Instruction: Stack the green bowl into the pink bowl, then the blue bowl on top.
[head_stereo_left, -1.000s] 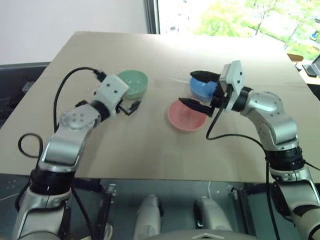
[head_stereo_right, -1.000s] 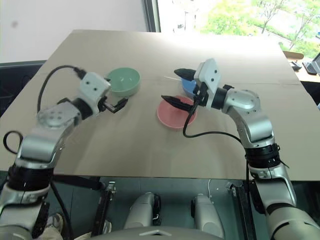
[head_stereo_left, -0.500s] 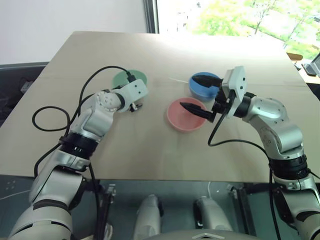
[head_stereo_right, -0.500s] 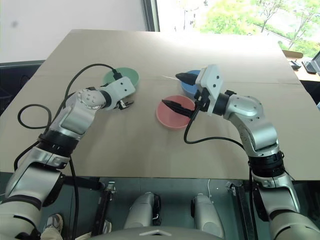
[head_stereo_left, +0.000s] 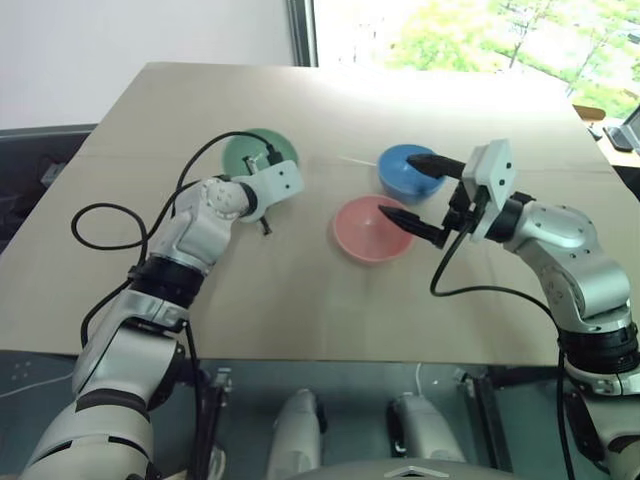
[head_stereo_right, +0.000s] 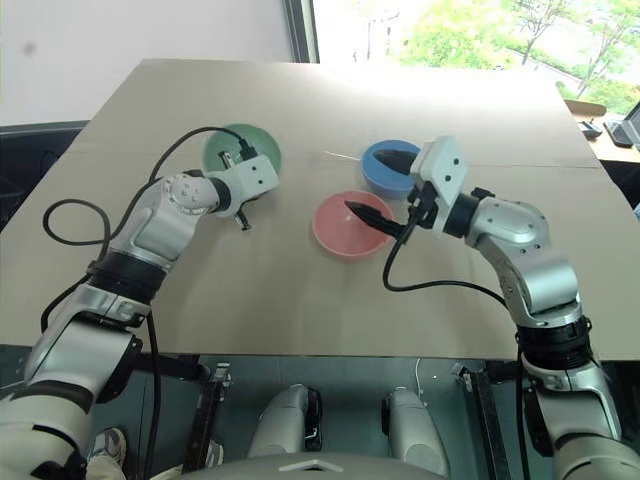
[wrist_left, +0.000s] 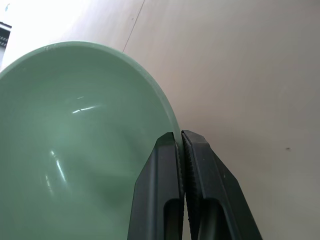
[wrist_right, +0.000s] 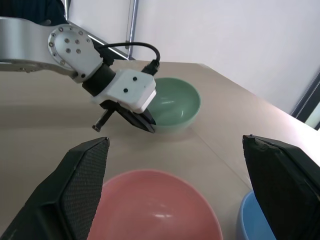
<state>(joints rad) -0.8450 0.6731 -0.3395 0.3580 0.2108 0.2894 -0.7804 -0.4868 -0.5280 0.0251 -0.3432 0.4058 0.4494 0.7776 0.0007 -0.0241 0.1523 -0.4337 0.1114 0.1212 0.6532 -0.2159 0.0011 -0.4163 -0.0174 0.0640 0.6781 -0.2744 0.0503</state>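
Observation:
My right gripper has its finger over the pink bowl (head_stereo_left: 366, 232) where the green bowl must go, so that gripper should move away until the green bowl rests inside.
The mint-green bowl (head_stereo_left: 248, 150) sits at the left of the table, seen close up as the green bowl (wrist_left: 75, 145) in the left wrist view. My left gripper (wrist_left: 181, 136) is shut on its near rim, one finger inside and one outside; the same left gripper (wrist_right: 149, 125) shows at the bowl's edge in the right wrist view. The pink bowl (head_stereo_left: 368, 232) lies upright in the middle, and the blue bowl (head_stereo_left: 402, 170) stands just behind it to the right. My right gripper (head_stereo_left: 400, 185) hovers open above the gap between these two, holding nothing.
The tan table (head_stereo_left: 300, 300) has bare surface in front of the bowls. Black cables loop from both wrists, one cable (head_stereo_left: 100, 225) out to the left. A thin seam in the tabletop runs between the green and blue bowls. The table's near edge runs below the arms.
My left arm reached forward and down to the green bowl, and its fingers went from open to shut on the rim. The right gripper drifted to the right, still open.

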